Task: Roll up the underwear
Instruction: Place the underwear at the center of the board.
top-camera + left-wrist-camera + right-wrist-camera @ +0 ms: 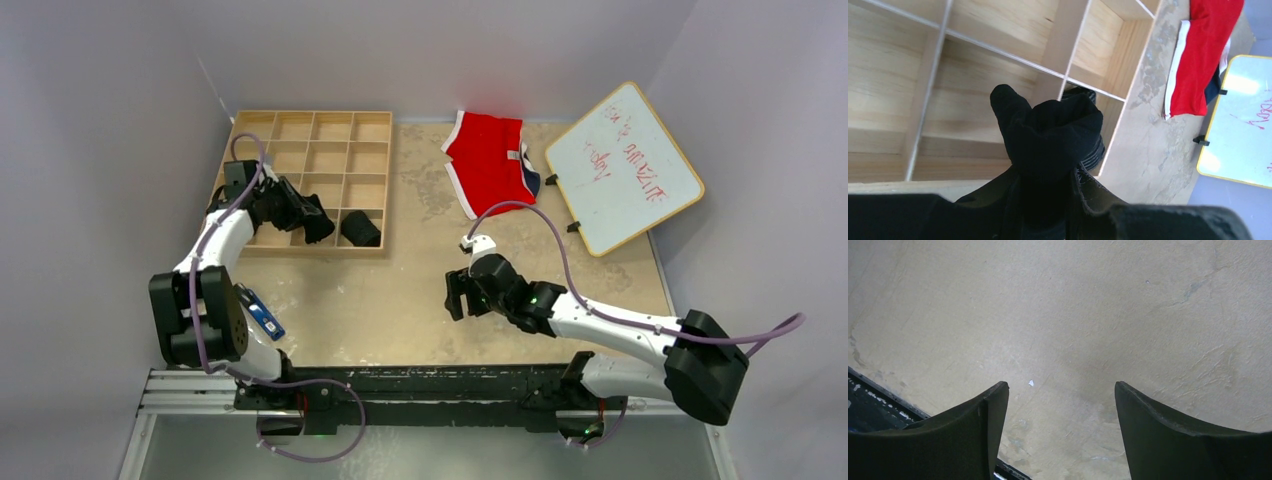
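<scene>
The bunched black underwear is over the empty cell beside the rolled one. My left gripper should keep lowering it and let it go inside the sides of the cell.
My left gripper is shut on a bunched black underwear, holding it over the front row of the wooden grid tray. In the left wrist view that underwear bulges out from between the fingers of the left gripper, above the tray's cells. A second black underwear, rolled, sits in the cell just right of it. Its ribbed edge peeks out behind the held one. My right gripper hangs open over bare table, nothing between its fingers.
Red briefs with white trim lie at the back of the table. A whiteboard rests tilted at the back right. The black base rail runs along the near edge. Grey walls close in the sides.
</scene>
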`<action>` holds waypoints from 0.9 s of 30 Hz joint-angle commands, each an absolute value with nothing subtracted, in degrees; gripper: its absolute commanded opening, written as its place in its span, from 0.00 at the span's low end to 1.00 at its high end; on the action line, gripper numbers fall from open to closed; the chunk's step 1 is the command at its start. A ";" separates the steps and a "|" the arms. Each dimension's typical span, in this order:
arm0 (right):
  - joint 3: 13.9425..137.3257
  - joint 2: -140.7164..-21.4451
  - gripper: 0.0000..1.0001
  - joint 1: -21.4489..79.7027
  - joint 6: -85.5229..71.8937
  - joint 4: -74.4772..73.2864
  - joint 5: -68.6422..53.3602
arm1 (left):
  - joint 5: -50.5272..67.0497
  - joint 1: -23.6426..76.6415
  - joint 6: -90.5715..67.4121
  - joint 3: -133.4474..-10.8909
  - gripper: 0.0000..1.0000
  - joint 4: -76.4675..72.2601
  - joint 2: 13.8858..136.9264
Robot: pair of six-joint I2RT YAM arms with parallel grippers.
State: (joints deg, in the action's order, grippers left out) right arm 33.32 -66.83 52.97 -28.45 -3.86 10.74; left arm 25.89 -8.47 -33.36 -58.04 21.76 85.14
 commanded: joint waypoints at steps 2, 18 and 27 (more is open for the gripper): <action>34.40 -63.81 0.80 53.16 -31.33 -4.71 10.86 | 27.22 -9.90 -33.81 -61.25 0.00 20.26 88.27; 34.66 -64.67 0.82 53.15 -32.08 -6.58 11.06 | 21.25 -9.85 -42.06 -57.38 0.00 12.07 97.23; 35.95 -66.45 0.82 53.16 -31.44 -6.94 10.86 | 17.04 -9.52 -43.77 -56.83 0.00 12.47 99.67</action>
State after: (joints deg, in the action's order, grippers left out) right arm 33.54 -65.80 52.97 -30.83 -6.35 10.76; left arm 20.05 -9.63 -42.41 -57.45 14.11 99.55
